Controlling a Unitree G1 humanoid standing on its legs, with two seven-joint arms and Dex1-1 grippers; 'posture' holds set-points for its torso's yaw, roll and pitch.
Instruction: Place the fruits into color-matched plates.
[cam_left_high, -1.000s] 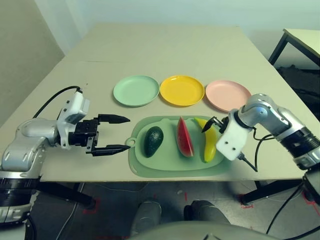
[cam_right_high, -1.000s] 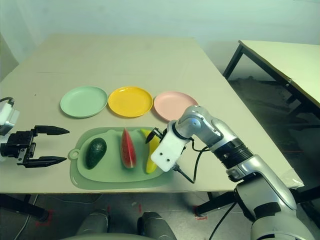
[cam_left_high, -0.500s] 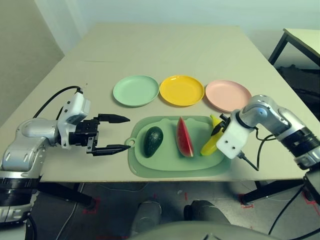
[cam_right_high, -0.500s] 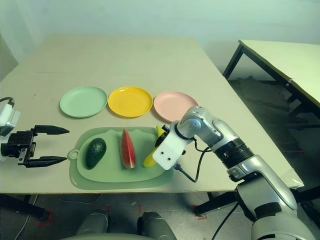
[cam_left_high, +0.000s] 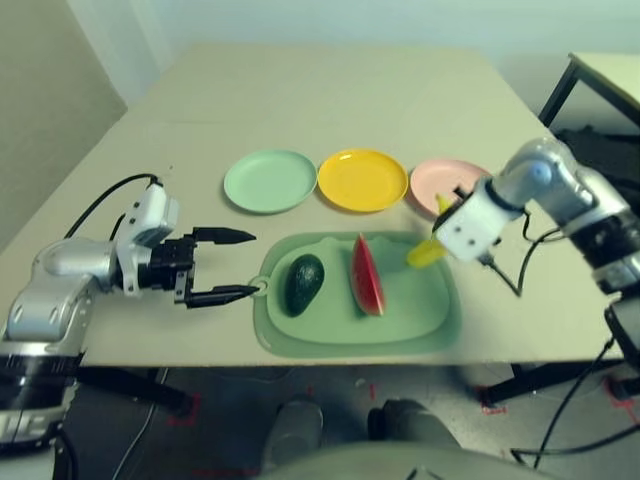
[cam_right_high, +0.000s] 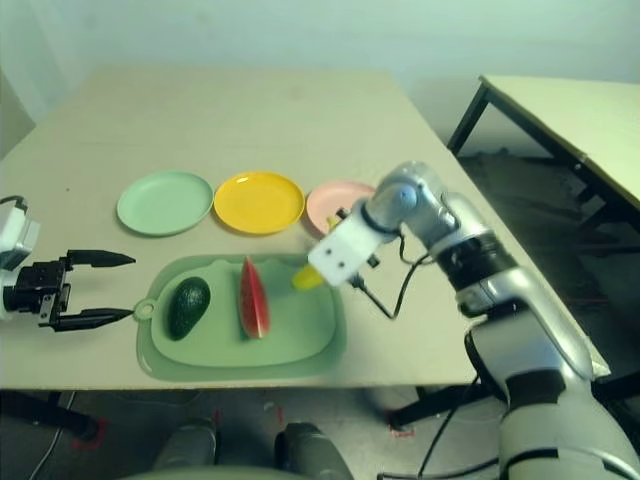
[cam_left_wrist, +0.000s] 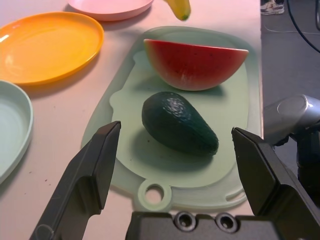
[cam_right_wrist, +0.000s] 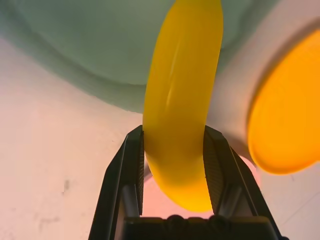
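I should keep moving my right gripper, which holds the yellow banana (cam_left_high: 426, 252) above the mat, to the yellow plate (cam_left_high: 362, 180), as that plate is empty, and let go of the banana there.
My right gripper (cam_left_high: 446, 222) is shut on the yellow banana (cam_left_high: 427, 251) and holds it in the air over the far right corner of the green mat (cam_left_high: 420, 318), close to the pink plate (cam_left_high: 432, 178). In the right wrist view the banana (cam_right_wrist: 182, 100) sits between both fingers. The avocado (cam_left_high: 303, 283) and the watermelon wedge (cam_left_high: 365, 275) lie on the mat. The mint green plate (cam_left_high: 270, 180) and yellow plate (cam_left_high: 362, 180) stand in a row behind the mat. My left gripper (cam_left_high: 252, 264) stands open just left of the mat, pointing at the avocado (cam_left_wrist: 177, 122).
The mat's small handle loop (cam_left_high: 262, 287) lies just in front of my left fingertips. A second table (cam_left_high: 610, 75) stands at the far right, beyond a gap. The far half of the beige table (cam_left_high: 320, 90) is bare.
The right gripper closed on the banana and lifted it off the mat, carrying it up and back toward the plates. The left gripper has stayed where it was.
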